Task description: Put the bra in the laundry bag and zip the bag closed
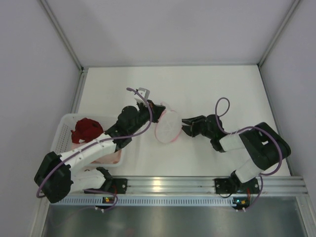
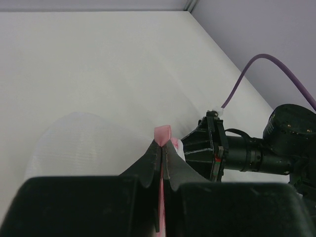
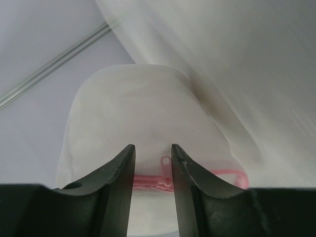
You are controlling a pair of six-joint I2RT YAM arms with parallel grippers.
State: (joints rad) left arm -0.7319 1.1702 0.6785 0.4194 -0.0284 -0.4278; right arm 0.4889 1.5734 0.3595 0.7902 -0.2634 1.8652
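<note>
The zip pull [image 3: 167,170] is close up against one finger. My right gripper should open wider and centre itself on the pull's base [image 3: 164,184] before it closes and pulls the zip.
The laundry bag [image 1: 168,126], white mesh with a pink zip rim, stands on edge at the table's middle. My left gripper [image 1: 159,113] is shut on a pink tab [image 2: 164,134] at the bag's rim and holds it up; the mesh dome [image 2: 84,143] lies left of its fingers. My right gripper [image 1: 184,126] is open at the bag's right edge. In the right wrist view the pink zip pull [image 3: 166,165] stands between its fingertips [image 3: 177,152], close to the right one, with the zip line [image 3: 145,181] below. The bag [image 3: 133,108] looks domed and whitish; I cannot make out the bra inside.
A white perforated basket [image 1: 64,126] stands at the left with a dark red bra [image 1: 87,129] in it and pale pink cloth [image 1: 109,158] at its near end. A metal rail [image 1: 168,185] runs along the near edge. Walls close off the table's left, back and right.
</note>
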